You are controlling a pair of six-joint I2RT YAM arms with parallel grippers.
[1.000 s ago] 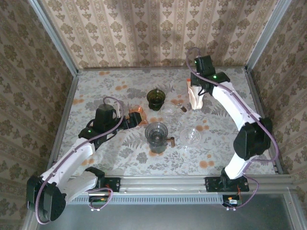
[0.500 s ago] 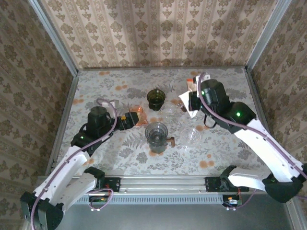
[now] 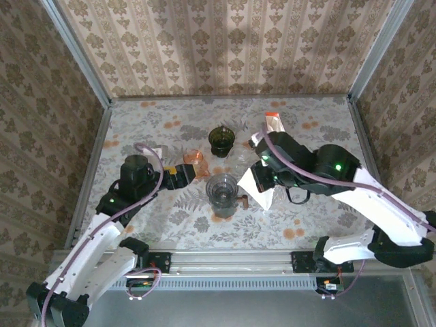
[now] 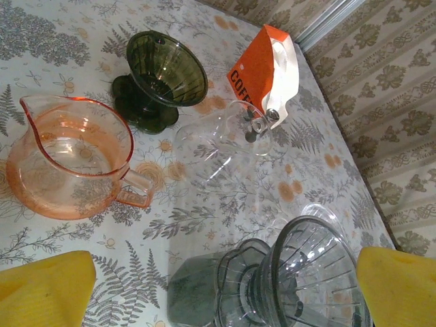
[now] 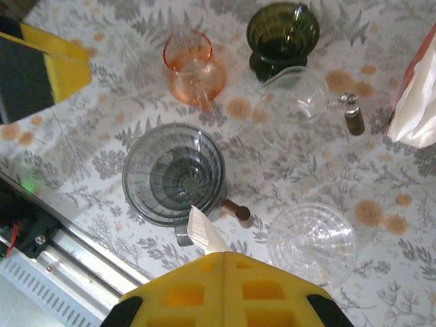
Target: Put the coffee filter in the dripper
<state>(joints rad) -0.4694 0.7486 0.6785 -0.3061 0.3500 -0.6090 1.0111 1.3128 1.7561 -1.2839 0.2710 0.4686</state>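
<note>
My right gripper should now move the white coffee filter [image 3: 259,191] over until it sits inside the dripper. The filter is hanging next to the grey dripper's empty opening [image 3: 223,187].
The smoked grey glass dripper [image 3: 222,191] stands mid-table on a dark base. My right gripper [image 3: 265,176] is shut on a white paper coffee filter [image 3: 257,189], which hangs just right of the dripper. In the right wrist view the filter [image 5: 205,234] sticks out from the closed yellow pads [image 5: 223,255], its tip over the near rim of the dripper [image 5: 174,174]. My left gripper [image 3: 188,172] is open just left of the dripper, nothing between its fingers. In its wrist view the dripper [image 4: 303,279] lies between the spread fingertips [image 4: 42,287].
An orange glass pitcher [image 3: 197,161], a green dripper [image 3: 221,139] and a clear glass server [image 3: 240,155] stand behind the grey dripper. A clear dripper [image 5: 311,242] sits to its right. The orange-and-white filter bag [image 3: 274,122] stands at the back right.
The right arm swung from the filter bag at the back forward and left, carrying the filter to the dripper's right side. The left arm drew back slightly to the left.
</note>
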